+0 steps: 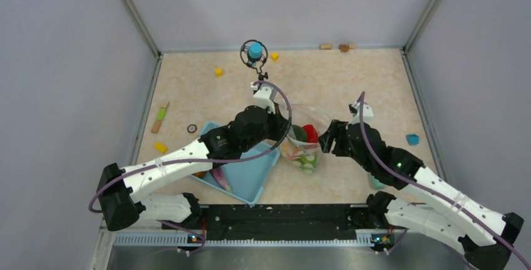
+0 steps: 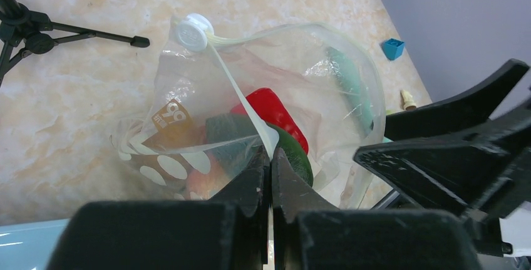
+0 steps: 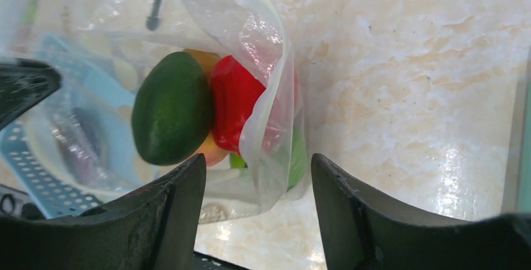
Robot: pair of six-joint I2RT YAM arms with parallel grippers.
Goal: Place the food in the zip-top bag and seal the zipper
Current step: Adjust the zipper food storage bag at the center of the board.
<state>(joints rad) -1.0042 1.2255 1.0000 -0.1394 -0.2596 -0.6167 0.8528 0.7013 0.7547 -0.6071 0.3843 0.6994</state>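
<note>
I should hold the bag opening's edge (image 3: 255,152) with my right gripper, because the eggplant is still in the basket (image 1: 220,179). I should do this before my left gripper leaves the zipper to get the eggplant.
The zip-top bag (image 1: 308,137) lies mid-table, clear with white dots, its mouth held open. Inside it are the food pieces: a red pepper (image 3: 233,104), a dark green fruit (image 3: 172,108), a bright green piece (image 3: 298,157) and an orange piece (image 3: 210,151). My left gripper (image 2: 270,154) is shut on the zipper (image 2: 241,104), a pale strip ending at a white slider (image 2: 192,32). My right gripper (image 3: 258,165) is open at the bag's right side, and the bag's mouth edge (image 3: 266,126) hangs between its jaws without touching them.
A light blue basket (image 1: 247,179) lies left of the bag under my left arm. A small black tripod (image 1: 254,54) stands at the back. Yellow cubes (image 1: 218,71), a green-and-orange stick (image 1: 160,118) and a blue cube (image 1: 412,139) are scattered around.
</note>
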